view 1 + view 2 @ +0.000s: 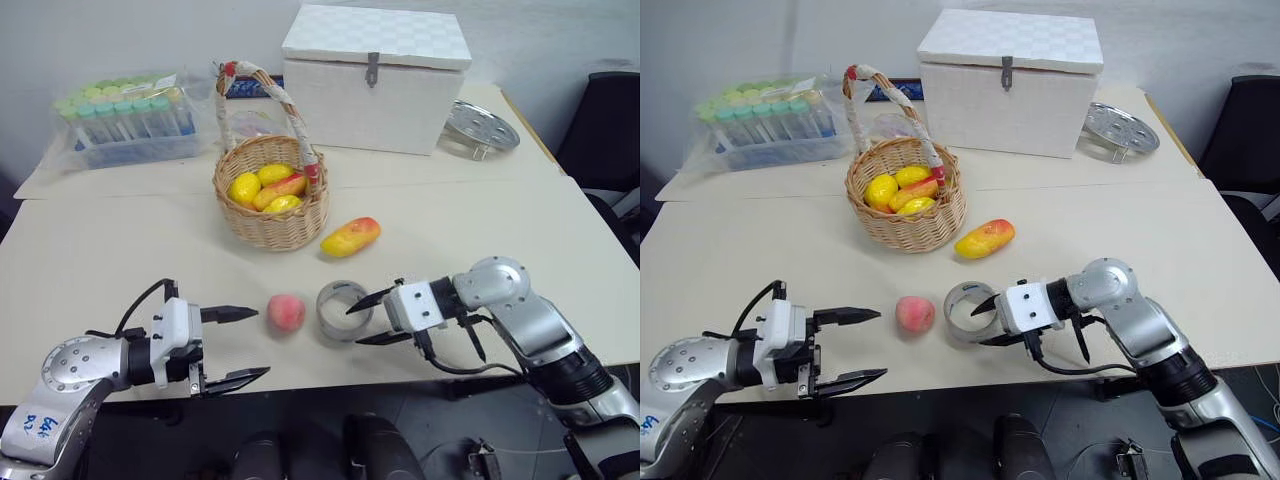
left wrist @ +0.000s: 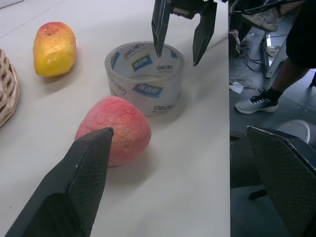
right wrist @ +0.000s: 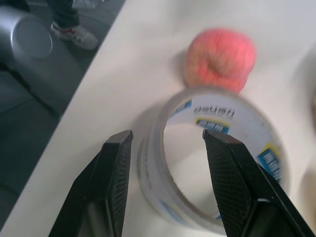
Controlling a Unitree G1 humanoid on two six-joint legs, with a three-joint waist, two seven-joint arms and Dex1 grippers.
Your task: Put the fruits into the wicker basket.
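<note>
The tape roll is crowding the peach's side (image 1: 304,313), so the robot's left gripper should move back while its right gripper gets the roll (image 1: 332,317) out of the way, before the robot takes the peach.
A pink-red peach (image 1: 286,313) lies near the table's front edge, with a grey-clear tape roll (image 1: 343,309) just to its right. My left gripper (image 1: 260,343) is open, level with the table, its tips a little short of the peach. My right gripper (image 1: 354,325) is open at the tape roll's right side. In the right wrist view its fingers (image 3: 116,163) straddle the roll's near wall. The yellow mango (image 1: 351,236) with an orange-red end lies behind the roll, beside the wicker basket (image 1: 272,225), which holds several yellow fruits.
A white checkered box (image 1: 375,75) stands at the back, with a round metal plate (image 1: 482,125) to its right. A bagged rack of tubes (image 1: 125,115) sits at the back left. A black chair (image 1: 610,120) stands off the table's right side. A person's shoe (image 2: 256,103) shows on the floor.
</note>
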